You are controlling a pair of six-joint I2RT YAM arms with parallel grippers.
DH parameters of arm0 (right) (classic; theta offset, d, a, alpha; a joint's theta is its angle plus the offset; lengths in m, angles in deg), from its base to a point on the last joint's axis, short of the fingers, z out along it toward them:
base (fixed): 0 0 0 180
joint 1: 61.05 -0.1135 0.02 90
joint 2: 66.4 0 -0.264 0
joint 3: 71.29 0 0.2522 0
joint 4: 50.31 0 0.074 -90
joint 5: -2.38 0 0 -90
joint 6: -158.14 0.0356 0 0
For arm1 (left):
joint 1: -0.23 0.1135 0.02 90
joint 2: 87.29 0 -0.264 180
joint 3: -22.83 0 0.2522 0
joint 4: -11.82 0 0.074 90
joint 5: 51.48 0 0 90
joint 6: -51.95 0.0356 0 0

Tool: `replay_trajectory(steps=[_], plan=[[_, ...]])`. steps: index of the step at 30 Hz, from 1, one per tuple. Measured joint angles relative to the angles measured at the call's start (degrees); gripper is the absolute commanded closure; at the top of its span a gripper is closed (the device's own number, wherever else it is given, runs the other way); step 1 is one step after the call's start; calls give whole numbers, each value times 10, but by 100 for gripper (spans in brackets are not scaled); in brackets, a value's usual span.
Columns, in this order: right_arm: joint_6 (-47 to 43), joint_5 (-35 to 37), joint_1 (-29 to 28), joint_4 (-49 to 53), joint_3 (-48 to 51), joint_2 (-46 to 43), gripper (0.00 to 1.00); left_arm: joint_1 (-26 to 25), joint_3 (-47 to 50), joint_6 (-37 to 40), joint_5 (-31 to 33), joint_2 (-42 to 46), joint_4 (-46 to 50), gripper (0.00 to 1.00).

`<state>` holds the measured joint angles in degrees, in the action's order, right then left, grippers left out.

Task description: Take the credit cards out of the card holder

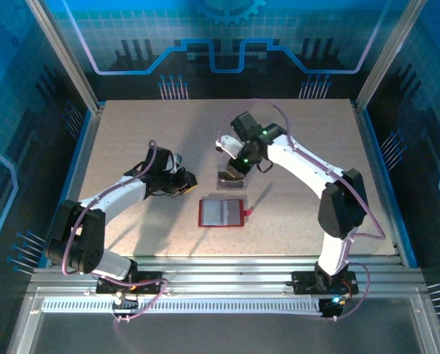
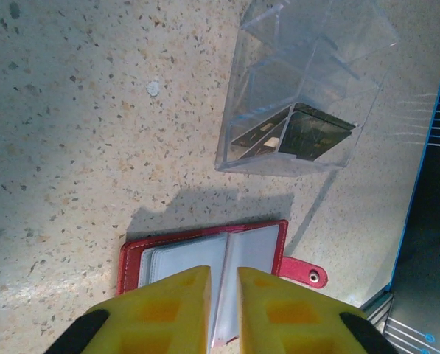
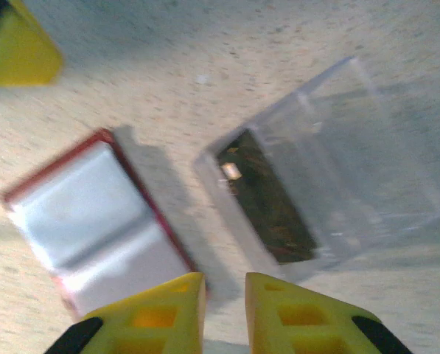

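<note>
The card holder lying open is ahead and my right gripper's fingers are empty, so it should keep going toward the grey sleeves and open its fingers at their outer edge.
The card holder lies open on the table, red outside with grey sleeves, its red tab pointing right. A dark credit card lies inside a clear plastic box; a second card may lie beside it. My left gripper hovers at the holder's upper left, its yellow fingers a narrow gap apart with nothing between them. Over the box's near end, my right gripper is slightly open and empty.
The clear box stands just behind the card holder. Blue walls with metal posts enclose the speckled table on three sides. A yellow finger of the left gripper shows in the right wrist view's top left corner.
</note>
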<state>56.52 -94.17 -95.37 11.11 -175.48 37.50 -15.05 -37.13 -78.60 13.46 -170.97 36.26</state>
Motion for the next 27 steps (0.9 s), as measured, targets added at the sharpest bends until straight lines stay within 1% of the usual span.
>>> replay_trajectory(steps=[4, 6, 10, 13, 16, 17, 21, 27], plan=[[183, -88, 0, -98, 124, -54, 84, -8, 4, 0, -7, -1, 1, 89], [275, -127, -1, -144, 167, -62, 85, -13, 4, 0, -11, -3, 1, 94], [409, -170, -10, -219, 230, -62, 86, -22, 3, 5, -14, -23, 18, 100], [466, -187, -28, -254, 256, -62, 85, -34, 2, 5, -18, -45, 35, 100], [502, -198, -50, -275, 259, -55, 85, -48, 2, 10, -18, -62, 53, 100], [509, -201, -56, -283, 259, -50, 86, -52, 1, 13, -18, -67, 60, 100], [536, -210, -73, -311, 259, -19, 94, -63, 1, 20, -18, -79, 82, 100], [558, -210, -88, -328, 259, 19, 94, -63, 4, 21, -18, -85, 87, 100]])
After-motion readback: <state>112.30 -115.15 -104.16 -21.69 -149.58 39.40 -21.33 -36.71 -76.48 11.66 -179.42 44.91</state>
